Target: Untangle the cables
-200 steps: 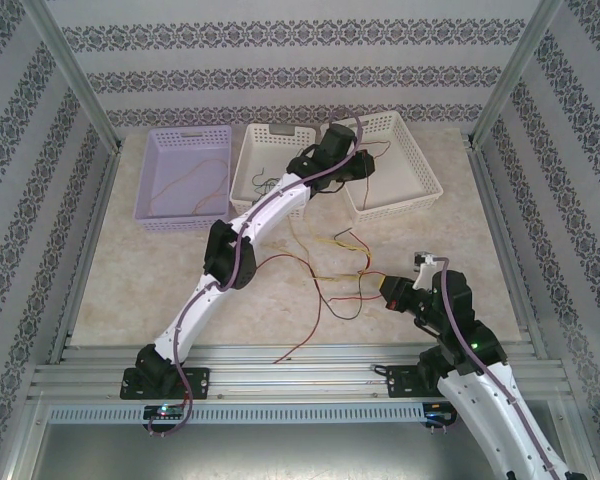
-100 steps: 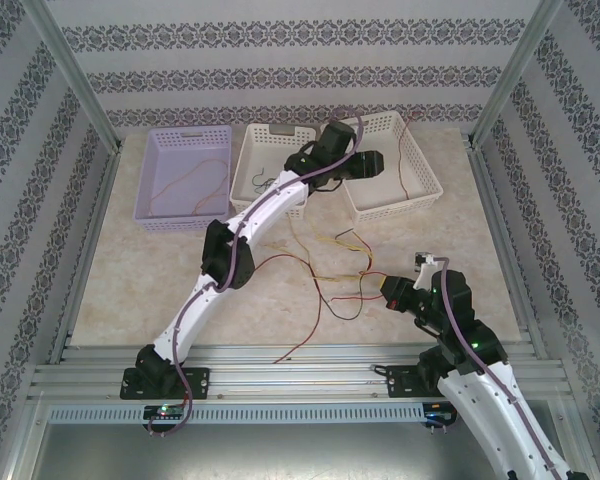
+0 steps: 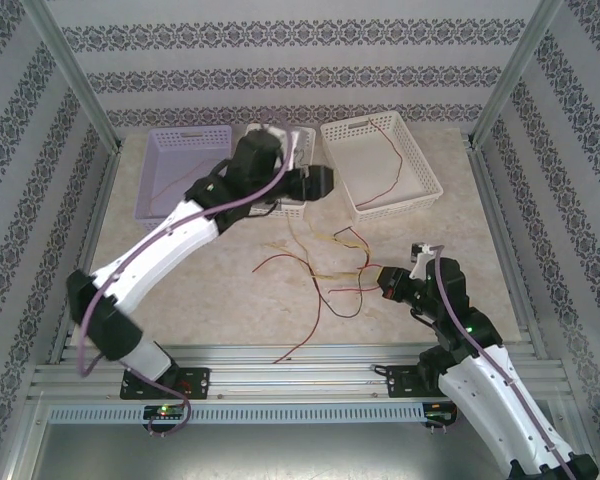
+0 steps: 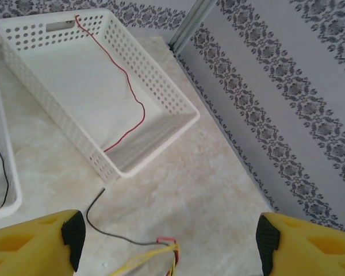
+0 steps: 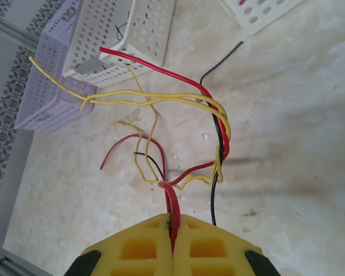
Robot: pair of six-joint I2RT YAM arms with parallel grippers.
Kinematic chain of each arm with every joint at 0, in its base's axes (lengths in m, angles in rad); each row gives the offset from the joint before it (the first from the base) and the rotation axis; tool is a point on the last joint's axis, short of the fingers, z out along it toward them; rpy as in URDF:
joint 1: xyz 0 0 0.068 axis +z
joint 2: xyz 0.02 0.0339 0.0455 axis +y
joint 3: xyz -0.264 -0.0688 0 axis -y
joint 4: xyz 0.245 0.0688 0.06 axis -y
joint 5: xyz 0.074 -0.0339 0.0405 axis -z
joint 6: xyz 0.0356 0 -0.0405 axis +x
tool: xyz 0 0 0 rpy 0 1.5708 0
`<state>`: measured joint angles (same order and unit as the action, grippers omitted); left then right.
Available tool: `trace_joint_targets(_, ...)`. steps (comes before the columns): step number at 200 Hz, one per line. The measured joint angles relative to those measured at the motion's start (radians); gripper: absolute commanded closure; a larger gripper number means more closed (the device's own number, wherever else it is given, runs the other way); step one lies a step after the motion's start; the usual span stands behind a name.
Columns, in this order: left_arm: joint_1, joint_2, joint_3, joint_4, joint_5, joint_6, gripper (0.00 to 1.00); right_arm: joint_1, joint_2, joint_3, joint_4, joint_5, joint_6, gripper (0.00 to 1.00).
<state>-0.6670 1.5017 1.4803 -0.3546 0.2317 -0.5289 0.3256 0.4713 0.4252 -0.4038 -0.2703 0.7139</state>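
My left gripper should keep moving to that stretch [image 3: 312, 328] until its fingers are on both sides of it, as the red cable's end [image 3: 291, 352] by the rail lies free of the tangle.
A tangle of thin red, yellow and black cables [image 3: 325, 265] lies on the table's middle. My right gripper [image 3: 382, 283] sits at its right end. In the right wrist view that gripper [image 5: 172, 223] is shut on a red cable [image 5: 171, 198] that rises into the knot [image 5: 218, 135]. One red cable [image 3: 385, 165] lies alone in the right white basket [image 3: 428, 175]; the left wrist view shows the same cable [image 4: 126, 80]. My left gripper [image 3: 325, 182] hangs beside the middle basket, and its wrist view shows it [image 4: 171, 244] open and holding nothing, above the tangle's far tip [image 4: 167, 248].
A purple basket [image 3: 170, 150] stands at the back left. The middle white basket [image 3: 302, 138] is largely covered by my left arm; a black cable [image 4: 4, 175] lies inside it. Aluminium rails run along the near edge. Patterned walls enclose the table.
My left gripper has opened and swung left, away from the right white basket, where a red cable now lies loose. The right gripper has kept its hold on the red cable and barely moved.
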Motion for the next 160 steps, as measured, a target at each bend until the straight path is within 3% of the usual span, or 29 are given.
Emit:
trace_joint_targets(35,-0.049,-0.153,-0.385,0.079,-0.018,-0.068,0.22,0.000,0.016,0.033,0.002,0.034,0.018,1.00)
trace_joint_targets(59,-0.100,-0.191,-0.548,0.092,-0.029,-0.112,0.22,-0.005,0.016,0.039,-0.013,0.080,0.026,1.00)
trace_joint_targets(114,-0.246,-0.171,-0.622,0.152,-0.058,-0.168,0.22,-0.043,0.035,0.040,-0.041,0.109,0.043,1.00)
trace_joint_targets(160,-0.341,-0.045,-0.627,0.162,-0.107,-0.206,0.22,-0.074,0.031,0.069,-0.065,0.109,0.043,1.00)
